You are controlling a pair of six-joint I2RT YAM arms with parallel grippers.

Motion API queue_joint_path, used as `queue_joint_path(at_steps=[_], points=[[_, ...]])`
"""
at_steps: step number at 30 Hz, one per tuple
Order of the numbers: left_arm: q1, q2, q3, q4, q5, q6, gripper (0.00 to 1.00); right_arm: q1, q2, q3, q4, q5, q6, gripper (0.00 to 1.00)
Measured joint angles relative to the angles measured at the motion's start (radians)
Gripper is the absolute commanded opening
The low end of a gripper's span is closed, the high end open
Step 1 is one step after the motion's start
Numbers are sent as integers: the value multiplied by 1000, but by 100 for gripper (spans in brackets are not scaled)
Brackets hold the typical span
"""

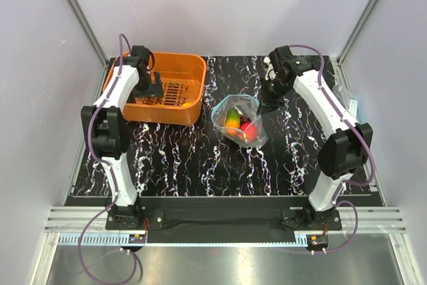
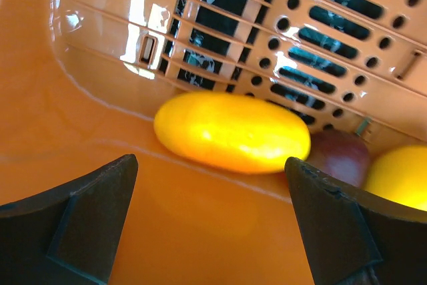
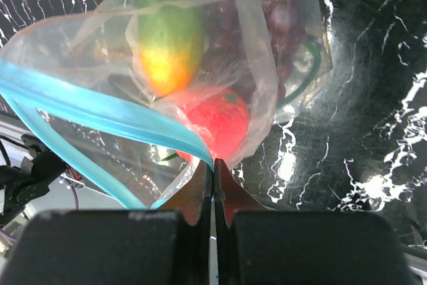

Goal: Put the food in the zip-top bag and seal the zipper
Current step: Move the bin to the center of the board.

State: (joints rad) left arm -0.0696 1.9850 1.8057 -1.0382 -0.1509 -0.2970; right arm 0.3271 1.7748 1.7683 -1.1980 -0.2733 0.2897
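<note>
Next, my left gripper backs out and turns the basket by its rim (image 1: 109,71) before it takes food, because the yellow lemon (image 2: 232,131) lies tight along the basket's near side.
The clear zip-top bag (image 1: 239,121) lies mid-table with its mouth held open. Inside it are an orange-green mango (image 3: 170,31), a red apple (image 3: 217,121), purple grapes (image 3: 267,5) and a green chive stem (image 3: 303,71). My right gripper (image 3: 213,163) is shut on the end of the teal zipper (image 3: 100,115), at the bag's right rim (image 1: 257,103). My left gripper (image 2: 210,185) hangs open inside the orange basket (image 1: 190,108), just short of a yellow lemon (image 2: 231,131) lying on the basket floor. Nothing is between its fingers (image 2: 87,211).
Beside the lemon in the basket lie a dark red round piece (image 2: 340,155) and another yellow piece (image 2: 400,175). The basket's slotted floor stretches out right behind them. A clear plastic sheet with a teal edge (image 1: 348,103) lies at the table's right edge.
</note>
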Motion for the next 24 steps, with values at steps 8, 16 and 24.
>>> queue_joint_path(at_steps=[8,16,24], points=[[12,95,6,5,42,3,87,0,101,49,-4,-28,-2,0],[16,45,-80,58,52,-48,85,0,123,57,-8,-49,0,0],[18,-183,-388,57,74,-88,85,-1,157,68,-10,-86,26,0]])
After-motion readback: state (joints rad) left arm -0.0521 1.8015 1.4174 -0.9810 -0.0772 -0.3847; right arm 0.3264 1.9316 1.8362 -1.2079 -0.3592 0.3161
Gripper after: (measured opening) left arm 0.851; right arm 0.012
